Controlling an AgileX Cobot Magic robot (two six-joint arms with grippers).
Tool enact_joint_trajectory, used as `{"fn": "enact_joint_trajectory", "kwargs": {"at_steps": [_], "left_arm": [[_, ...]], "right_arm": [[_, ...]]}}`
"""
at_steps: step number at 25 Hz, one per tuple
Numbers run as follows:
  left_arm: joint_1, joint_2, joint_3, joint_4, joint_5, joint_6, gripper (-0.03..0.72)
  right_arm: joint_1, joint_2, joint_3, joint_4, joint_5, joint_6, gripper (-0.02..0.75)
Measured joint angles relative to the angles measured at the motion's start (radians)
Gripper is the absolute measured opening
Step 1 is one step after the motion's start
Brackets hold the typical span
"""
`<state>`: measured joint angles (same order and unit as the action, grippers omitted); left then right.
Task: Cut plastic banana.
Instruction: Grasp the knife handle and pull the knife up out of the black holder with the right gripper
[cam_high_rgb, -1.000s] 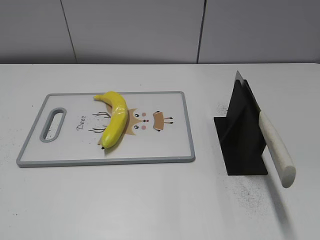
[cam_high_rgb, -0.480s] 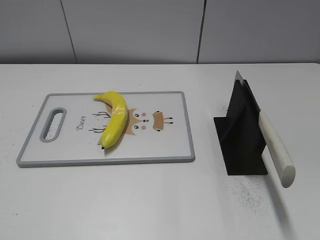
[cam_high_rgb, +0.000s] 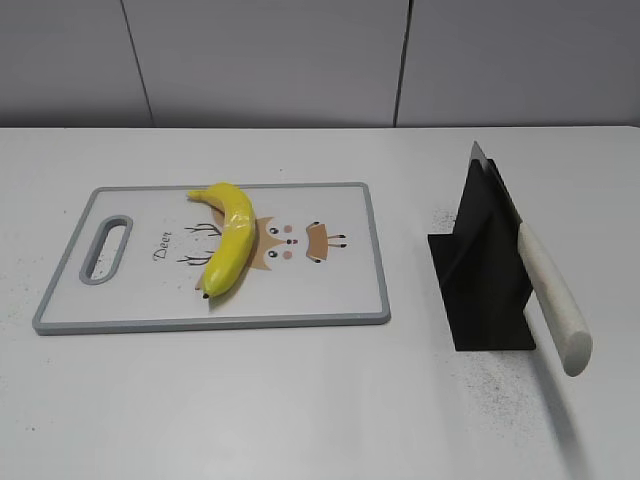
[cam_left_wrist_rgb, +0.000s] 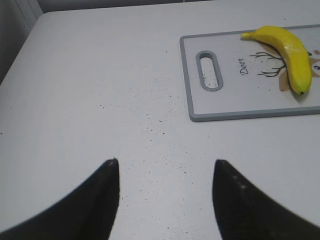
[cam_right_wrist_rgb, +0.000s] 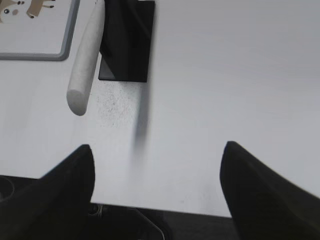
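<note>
I should carry on moving in until my fingers are on both sides of the handle (cam_high_rgb: 551, 294), because the knife's white handle (cam_high_rgb: 573, 347) sticks out clear of the black holder toward my open right gripper.
The yellow plastic banana (cam_high_rgb: 229, 238) lies on the white, grey-rimmed cutting board (cam_high_rgb: 330, 312), near its middle. It also shows in the left wrist view (cam_left_wrist_rgb: 291, 45) at the top right. A knife with a white handle (cam_high_rgb: 553, 296) rests slanted in a black holder (cam_high_rgb: 482, 270) to the right of the board. In the right wrist view the handle (cam_right_wrist_rgb: 86, 57) points toward my right gripper (cam_right_wrist_rgb: 157, 150). My left gripper (cam_left_wrist_rgb: 165, 165) is open and empty over bare table, left of the board. My right gripper is open and empty near the table's front edge. Neither gripper shows in the exterior view.
The board (cam_left_wrist_rgb: 250, 115) has a handle slot (cam_high_rgb: 106, 250) at its left end and a deer print. Dark specks dot the white table round the holder and left of the board. A grey wall stands behind the table. The table's front edge (cam_right_wrist_rgb: 165, 207) lies under my right gripper.
</note>
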<state>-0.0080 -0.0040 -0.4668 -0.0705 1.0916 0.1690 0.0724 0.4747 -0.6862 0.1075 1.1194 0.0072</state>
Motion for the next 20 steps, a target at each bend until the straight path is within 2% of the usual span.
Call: {"fn": "enact_joint_trajectory", "kwargs": {"at_steps": [5, 13, 20], "left_arm": [[0.000, 0.000, 0.000, 0.000, 0.000, 0.000, 0.553], [0.000, 0.000, 0.000, 0.000, 0.000, 0.000, 0.553], [0.000, 0.000, 0.000, 0.000, 0.000, 0.000, 0.553]], "right_arm": [[0.039, 0.133, -0.051, 0.023, 0.013, 0.026, 0.589], [0.259, 0.287, -0.119, -0.005, 0.019, 0.141, 0.589], [0.279, 0.504, -0.234, 0.016, 0.086, 0.189, 0.589]]}}
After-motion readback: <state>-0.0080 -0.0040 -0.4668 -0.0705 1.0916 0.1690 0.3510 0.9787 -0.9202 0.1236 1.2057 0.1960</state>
